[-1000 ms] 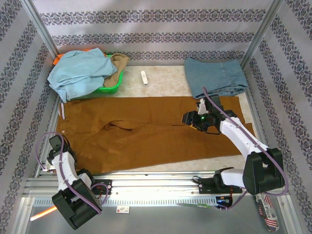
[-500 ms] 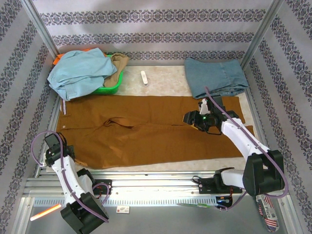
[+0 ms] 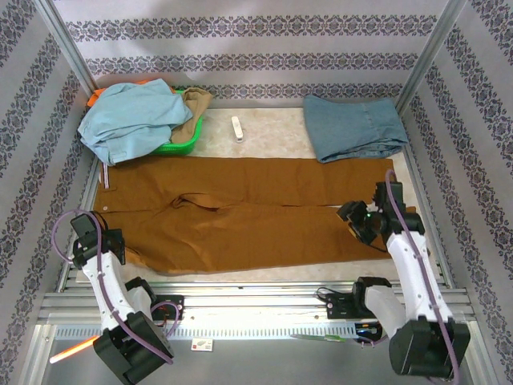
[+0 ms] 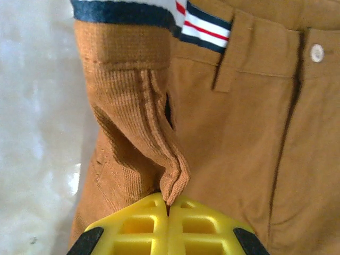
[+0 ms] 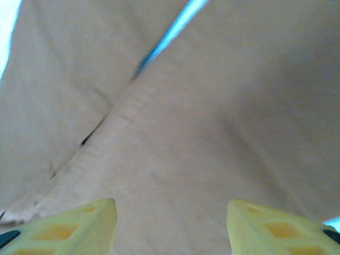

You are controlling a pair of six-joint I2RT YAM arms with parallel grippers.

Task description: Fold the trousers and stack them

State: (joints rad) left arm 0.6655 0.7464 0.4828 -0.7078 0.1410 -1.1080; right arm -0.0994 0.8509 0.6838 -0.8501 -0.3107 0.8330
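The near leg's end is lying loose while my left gripper holds the waist corner. Next, my right gripper grips the leg's near edge before folding it over.
The rust-brown trousers lie spread flat across the table, waist at the left and leg ends at the right. My left gripper sits at the near corner of the waist. In the left wrist view its yellow fingers are shut on a pinched fold of the brown cloth, below the striped waistband lining and a white button. My right gripper hovers over the near leg close to its end. It stands open, with washed-out cloth under it and nothing between the fingers.
A green basket at the back left holds a pale blue garment. Folded faded denim lies at the back right. A small white object rests between them. Metal frame posts and patterned walls close in the table.
The left gripper has shut on the cloth at the waist's near corner. The right arm has swung right and nearer, from mid-leg toward the leg ends.
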